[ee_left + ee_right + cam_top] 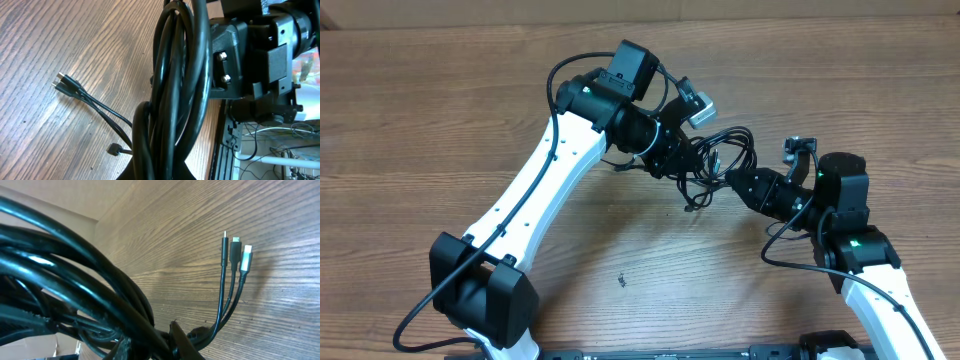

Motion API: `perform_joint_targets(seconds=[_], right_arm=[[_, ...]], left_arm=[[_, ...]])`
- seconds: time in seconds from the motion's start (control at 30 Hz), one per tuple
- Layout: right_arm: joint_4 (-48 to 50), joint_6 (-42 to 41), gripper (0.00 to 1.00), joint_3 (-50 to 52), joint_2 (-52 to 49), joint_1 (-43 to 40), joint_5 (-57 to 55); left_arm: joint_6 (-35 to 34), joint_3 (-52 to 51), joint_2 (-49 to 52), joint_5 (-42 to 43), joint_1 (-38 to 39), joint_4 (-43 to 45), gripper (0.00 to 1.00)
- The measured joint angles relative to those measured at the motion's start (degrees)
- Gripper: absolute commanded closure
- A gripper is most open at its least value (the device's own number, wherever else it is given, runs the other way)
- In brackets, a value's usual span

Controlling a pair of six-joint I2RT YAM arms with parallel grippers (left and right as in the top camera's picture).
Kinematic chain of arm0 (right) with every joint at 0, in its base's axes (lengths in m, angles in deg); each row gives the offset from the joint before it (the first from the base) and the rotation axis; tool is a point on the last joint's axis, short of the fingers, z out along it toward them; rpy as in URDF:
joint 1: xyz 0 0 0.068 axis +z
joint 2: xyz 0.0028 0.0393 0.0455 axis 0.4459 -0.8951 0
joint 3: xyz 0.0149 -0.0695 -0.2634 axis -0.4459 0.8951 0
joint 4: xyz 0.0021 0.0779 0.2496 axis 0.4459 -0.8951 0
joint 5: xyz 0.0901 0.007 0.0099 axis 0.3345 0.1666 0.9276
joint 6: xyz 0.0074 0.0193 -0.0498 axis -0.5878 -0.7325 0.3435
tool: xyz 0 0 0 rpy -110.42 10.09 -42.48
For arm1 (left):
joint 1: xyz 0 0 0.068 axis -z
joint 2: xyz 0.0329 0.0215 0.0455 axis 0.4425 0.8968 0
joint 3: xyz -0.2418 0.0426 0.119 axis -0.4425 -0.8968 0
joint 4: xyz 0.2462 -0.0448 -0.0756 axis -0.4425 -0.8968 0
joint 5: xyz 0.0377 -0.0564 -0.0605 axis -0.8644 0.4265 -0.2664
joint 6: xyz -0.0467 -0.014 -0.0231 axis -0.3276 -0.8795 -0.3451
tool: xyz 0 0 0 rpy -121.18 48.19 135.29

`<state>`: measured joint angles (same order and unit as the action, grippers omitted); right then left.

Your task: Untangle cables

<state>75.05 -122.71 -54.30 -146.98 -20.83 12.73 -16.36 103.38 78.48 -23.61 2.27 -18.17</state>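
Several pieces of the cables (116, 300) go into my right gripper's fingers in a bunch, so my right gripper should open and take just one strand of cable while my left gripper holds the bundle.
The cables (732, 148) are a looped black bundle held between my two grippers, with a strand hanging toward the table. My left gripper (682, 160) is shut on the bundle's left side. In the left wrist view the cables (175, 90) rise thick from its jaws (162, 172), and loose plug ends (64, 84) lie on the wood. My right gripper (728, 181) grips the bundle's lower right side. In the right wrist view the cables (85, 280) fill the left, its jaws (167, 345) are closed in the tangle, and three plug ends (235, 247), one silver-tipped, point up.
The wooden table (620, 230) carries a small dark speck (620, 280) near the front centre. The right arm's gripper body (250, 50) looms close in the left wrist view. A frame and loose wiring (280, 150) lie beyond the table edge.
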Motion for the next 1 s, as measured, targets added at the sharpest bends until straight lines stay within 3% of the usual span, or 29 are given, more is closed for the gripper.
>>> perform_joint_targets(seconds=[0.1,0.3,0.43,0.63,0.73,0.83,1.0], right_arm=[[-0.09,-0.26,0.96,0.00,0.00,-0.04,-0.15],[-1.55,-0.24,0.96,0.00,-0.11,0.15,-0.96],[-1.55,-0.26,0.94,0.00,-0.11,0.42,-1.22],[-2.36,-0.07,0.69,0.00,-0.11,0.00,-3.74],[-2.45,-0.02,0.65,0.00,-0.11,-0.02,-4.48],[-2.45,-0.02,0.65,0.00,-0.11,-0.02,-4.79],[3.02,-2.38,0.65,0.00,-0.11,-0.02,0.96]], left_arm=[[-0.02,0.00,0.00,-2.56,0.00,0.04,0.96],[-3.28,0.00,-0.04,-15.43,1.79,0.31,0.96],[-4.37,0.00,-0.04,-18.32,2.21,0.26,0.96],[-4.76,0.00,-0.04,-24.57,1.42,-0.20,0.95],[-4.76,0.00,-0.04,-28.20,0.66,-0.17,0.96],[-4.85,0.00,-0.07,-29.35,0.61,-0.11,0.96],[-7.85,0.00,-0.04,-22.67,0.63,5.77,0.96]])
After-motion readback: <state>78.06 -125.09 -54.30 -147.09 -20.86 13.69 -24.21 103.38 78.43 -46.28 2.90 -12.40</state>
